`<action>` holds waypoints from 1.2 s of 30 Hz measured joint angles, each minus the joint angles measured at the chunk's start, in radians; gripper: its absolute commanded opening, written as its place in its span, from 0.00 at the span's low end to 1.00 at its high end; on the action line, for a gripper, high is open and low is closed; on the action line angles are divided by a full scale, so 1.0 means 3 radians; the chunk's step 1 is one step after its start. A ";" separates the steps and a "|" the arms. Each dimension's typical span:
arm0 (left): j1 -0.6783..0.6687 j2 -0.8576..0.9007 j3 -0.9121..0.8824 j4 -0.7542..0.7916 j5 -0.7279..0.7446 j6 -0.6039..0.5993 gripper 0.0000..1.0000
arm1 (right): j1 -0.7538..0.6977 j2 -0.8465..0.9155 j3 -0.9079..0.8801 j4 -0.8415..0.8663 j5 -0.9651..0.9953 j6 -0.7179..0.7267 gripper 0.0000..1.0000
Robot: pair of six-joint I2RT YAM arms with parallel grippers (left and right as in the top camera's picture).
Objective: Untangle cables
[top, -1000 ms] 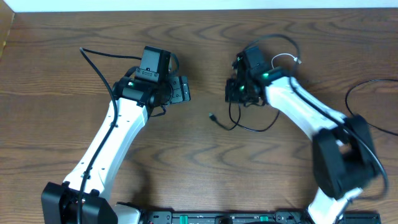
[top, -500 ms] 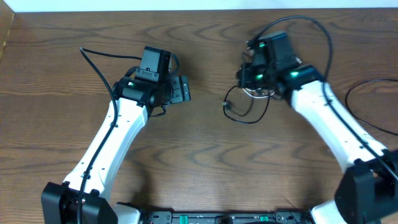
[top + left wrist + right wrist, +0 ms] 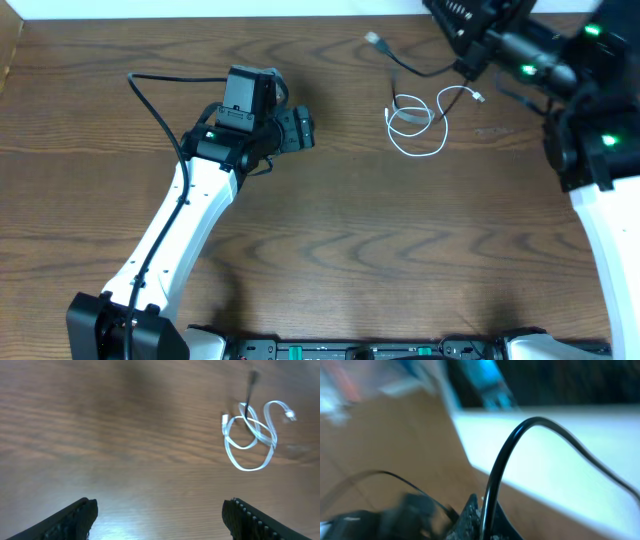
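Note:
The black cable's plug end (image 3: 418, 72) sticks out of my right gripper, clear of the white loops (image 3: 411, 118). My left gripper goes on reaching until its fingers are on both sides of the cable's other strand, the one that hangs down to those loops.
The white cable (image 3: 415, 120) lies in small loops on the table at the far middle; it also shows in the left wrist view (image 3: 250, 440). The black cable (image 3: 402, 63) hangs in the air above it, its plug (image 3: 372, 38) near the far edge. My right gripper (image 3: 468, 68) is raised at the far right and shut on the black cable (image 3: 505, 455), which runs between its fingers (image 3: 482, 517). A short black piece (image 3: 248, 402) hangs over the white loops. My left gripper (image 3: 298, 130) is open and empty (image 3: 160, 507), left of the white cable.
The left arm's own thick black wire (image 3: 150, 95) arcs over the table at the left. The table's far edge (image 3: 200, 12) meets a white surface. The right wrist view is blurred.
My right gripper has lifted up and to the far right with the black cable, pulling it off the white cable, which stays on the table. The left gripper has turned slightly.

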 measured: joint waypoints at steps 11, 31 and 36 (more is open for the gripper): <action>0.0000 0.0000 0.0000 0.0081 0.0347 0.0001 0.85 | -0.0001 -0.0024 0.0065 0.1062 -0.0374 0.0453 0.01; -0.0224 0.0259 -0.0009 0.1133 0.1643 -0.0085 0.91 | -0.0001 -0.0004 0.0064 0.1497 -0.0285 0.0552 0.01; -0.0256 0.0263 -0.0009 0.1734 0.1994 -0.0380 0.92 | -0.0001 -0.0004 0.0064 0.1499 -0.0278 0.0552 0.01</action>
